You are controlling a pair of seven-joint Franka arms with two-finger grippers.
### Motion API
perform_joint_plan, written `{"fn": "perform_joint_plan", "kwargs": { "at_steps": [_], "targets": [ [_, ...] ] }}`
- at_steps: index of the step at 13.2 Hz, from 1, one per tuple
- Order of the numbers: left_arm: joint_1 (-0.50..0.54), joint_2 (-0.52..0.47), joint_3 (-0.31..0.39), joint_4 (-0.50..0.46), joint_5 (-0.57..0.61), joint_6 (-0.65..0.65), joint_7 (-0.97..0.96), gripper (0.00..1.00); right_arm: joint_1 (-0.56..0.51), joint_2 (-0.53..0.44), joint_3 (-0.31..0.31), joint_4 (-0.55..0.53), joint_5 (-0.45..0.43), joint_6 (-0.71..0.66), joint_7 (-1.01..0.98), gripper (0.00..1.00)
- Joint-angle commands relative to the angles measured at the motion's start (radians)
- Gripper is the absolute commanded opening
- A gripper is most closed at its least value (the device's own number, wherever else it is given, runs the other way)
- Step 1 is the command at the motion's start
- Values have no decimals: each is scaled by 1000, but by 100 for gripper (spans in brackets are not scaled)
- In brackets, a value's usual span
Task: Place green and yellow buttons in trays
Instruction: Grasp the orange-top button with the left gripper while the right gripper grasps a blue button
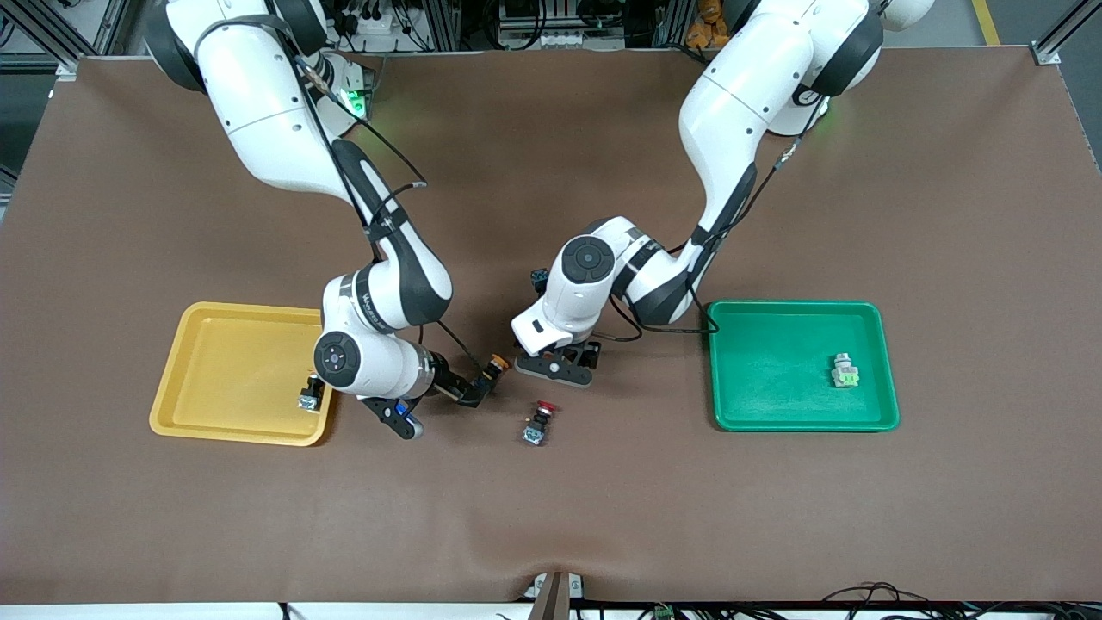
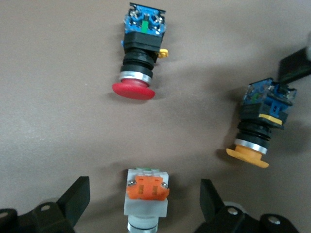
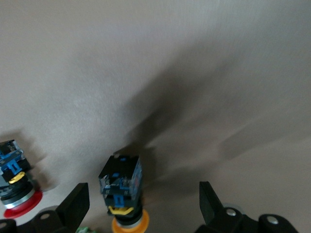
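The dark-blue object (image 1: pixel 539 279) next to my left gripper looks the same as the red-capped button's blue end (image 1: pixel 533 435). I should expect another button hidden behind the wrist.
My left gripper (image 1: pixel 560 362) (image 2: pixel 145 188) is open, low over the table middle, its jaws on either side of a white-grey square button with an orange face (image 2: pixel 146 194) without touching it. My right gripper (image 1: pixel 480 387) (image 3: pixel 144 191) is open around a yellow-capped button on a black-blue body (image 1: pixel 497 365) (image 3: pixel 121 189) (image 2: pixel 260 124), also without touching it. The yellow tray (image 1: pixel 215 370) holds a small dark-bodied button (image 1: pixel 312 392) by its rim. The green tray (image 1: pixel 775 379) holds a white-grey button with a green face (image 1: pixel 845 370).
A red-capped button (image 1: pixel 538 424) (image 2: pixel 138 53) (image 3: pixel 12 177) lies on the mat nearer the front camera than both grippers. A small dark-blue object (image 1: pixel 540 277) peeks out beside the left wrist. The two grippers are close together.
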Motion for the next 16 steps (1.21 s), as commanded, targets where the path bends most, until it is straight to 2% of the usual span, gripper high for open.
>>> {"fn": "perform_joint_plan", "kwargs": {
  "at_steps": [1, 5, 6, 7, 8, 11, 14, 16],
  "targets": [
    [-22, 16, 13, 19, 19, 6, 6, 95, 8, 32, 4, 28, 82, -9, 14, 100],
    [-22, 27, 13, 14, 69, 6, 5, 76, 36, 43, 4, 24, 88, -9, 11, 100],
    [-22, 28, 13, 14, 68, 6, 3, 73, 33, 43, 2, 24, 85, -11, 9, 78],
    [-22, 28, 13, 14, 69, 6, 3, 66, 33, 43, 4, 24, 83, -11, -7, 16],
    [-22, 30, 13, 14, 69, 4, 3, 53, 45, 43, 2, 24, 77, -9, -23, 0],
    [-35, 36, 13, 14, 66, 4, -7, 2, 45, 40, 1, 25, 76, -11, -26, 0],
    [-27, 19, 16, 14, 69, -32, -18, 0, 14, -9, -8, 27, 73, -47, -29, 0],
    [3, -36, 47, 8, 71, -153, -18, 0, -26, -82, -11, 28, 24, -122, -44, 0]
  ]
}}
